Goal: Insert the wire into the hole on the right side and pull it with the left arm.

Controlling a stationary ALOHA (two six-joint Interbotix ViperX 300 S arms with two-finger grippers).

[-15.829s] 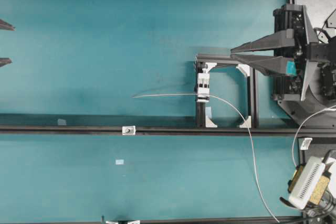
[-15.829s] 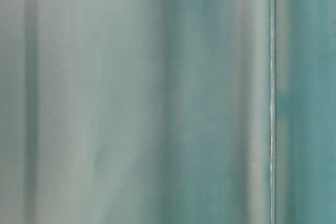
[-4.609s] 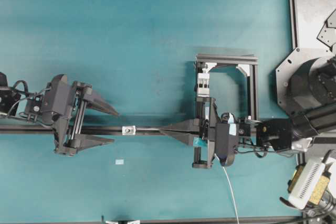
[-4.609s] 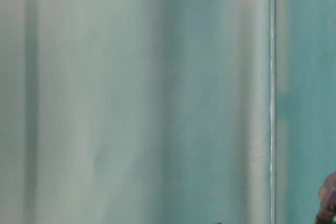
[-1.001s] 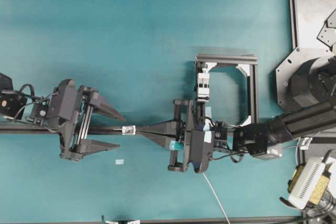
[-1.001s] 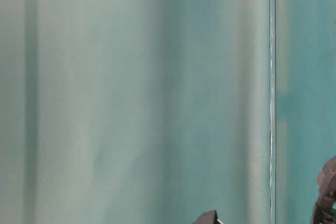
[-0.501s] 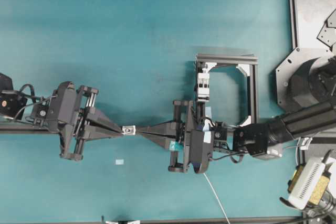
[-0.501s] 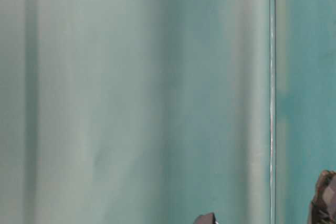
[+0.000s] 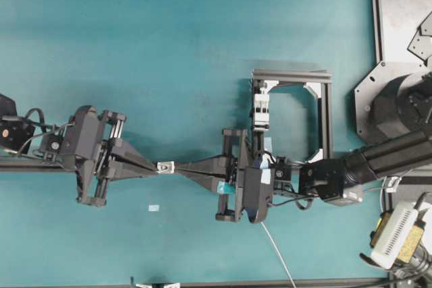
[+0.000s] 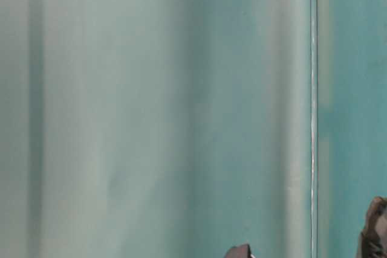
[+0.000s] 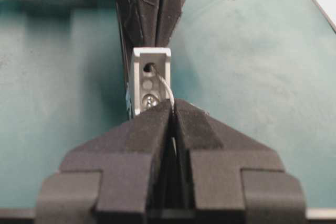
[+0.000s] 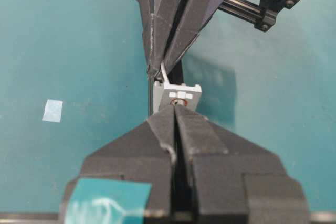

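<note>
The robot's right gripper is closed on the wire (image 9: 174, 166) against the block, so it should let go first, before the left gripper pulls the wire through.
The tiny white-silver block (image 9: 165, 166) sits on the black rail between both grippers. In the left wrist view its hole (image 11: 149, 68) faces me, and the thin wire (image 11: 166, 84) comes out of it and curves into my left gripper (image 11: 172, 104), which is shut on it. My left gripper (image 9: 154, 166) touches the block's left side. The right gripper (image 9: 179, 166), with teal tape, is shut on the wire against the block's right face (image 12: 181, 94). Behind the right gripper the wire (image 9: 275, 253) trails toward the table's front edge.
A black frame (image 9: 325, 119) with a white clamp (image 9: 261, 108) stands behind the right arm. The rail (image 9: 15, 165) runs across the table. A pale tape patch (image 9: 154, 208) lies in front of it. A white-beige plug (image 9: 395, 237) sits at the front right corner.
A second ago the left gripper stood open around the rail left of the block. It has since shut on the wire end coming out of the hole. The right gripper moved left up to the block before that and has since stayed put.
</note>
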